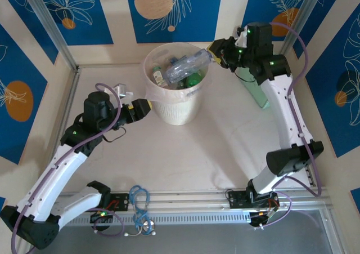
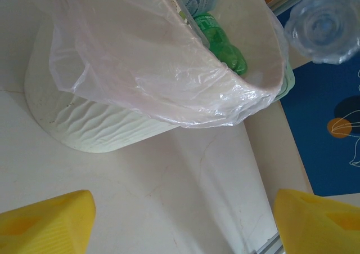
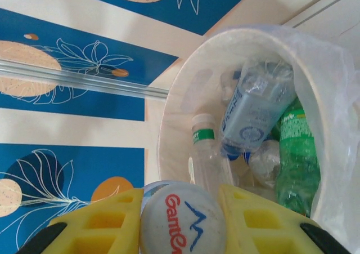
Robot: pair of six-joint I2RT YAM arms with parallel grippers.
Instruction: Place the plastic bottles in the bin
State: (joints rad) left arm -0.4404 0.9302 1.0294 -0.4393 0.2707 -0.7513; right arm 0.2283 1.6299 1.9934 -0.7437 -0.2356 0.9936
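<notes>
Next, my right gripper guides the cap further into the bin's opening (image 1: 194, 53) before it lets go of the bottle, because the bottle's end with the cap (image 1: 208, 54) sticks out over the bin's rim.
The white round bin (image 1: 179, 112) with a clear liner stands at the back middle of the table and holds several plastic bottles. My right gripper (image 1: 217, 52) is shut on a clear bottle (image 1: 188, 66) without a label that lies tilted over the bin's right rim. Its white printed cap (image 3: 183, 223) sits between the yellow pads. Below it in the bin (image 3: 169, 124) lie a blue-labelled bottle (image 3: 256, 110), a green one (image 3: 295, 158) and a clear one with a green band (image 3: 205, 150). My left gripper (image 1: 147, 108) is open beside the bin's left wall (image 2: 84, 119), with nothing between its fingers (image 2: 50, 223).
A mint green case (image 1: 260, 96) leans at the right wall behind the right arm. A coiled blue cable (image 1: 139, 200) lies on the near rail. Patterned blue walls close in the back and both sides.
</notes>
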